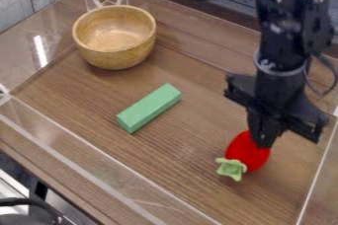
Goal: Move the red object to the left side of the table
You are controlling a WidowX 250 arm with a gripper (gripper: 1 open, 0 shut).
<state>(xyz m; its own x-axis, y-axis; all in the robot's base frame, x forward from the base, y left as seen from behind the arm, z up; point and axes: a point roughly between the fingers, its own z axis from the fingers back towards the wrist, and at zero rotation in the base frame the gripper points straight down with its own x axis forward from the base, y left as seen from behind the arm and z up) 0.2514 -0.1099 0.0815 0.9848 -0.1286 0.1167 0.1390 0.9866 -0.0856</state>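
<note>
Only the red object's far end [256,136] meets my gripper's fingers. I should therefore lift clear and come back down with the fingers around its middle [247,151] before I carry the object.
The red object [244,153] is a small matte red toy fruit with a pale green leafy cap [232,169]. It sits near the right front of the wood-grain table [199,56]. My gripper [260,140] points straight down onto its upper right part. The fingers are drawn together, but not holding the red fruit. I cannot tell whether the fruit touches the tabletop. The fingertips are partly hidden against the red body.
A green rectangular block [149,108] lies at an angle in the middle of the table. A wooden bowl [115,37] stands at the back left. Low clear acrylic walls [79,145] edge the table, close to the fruit on the right.
</note>
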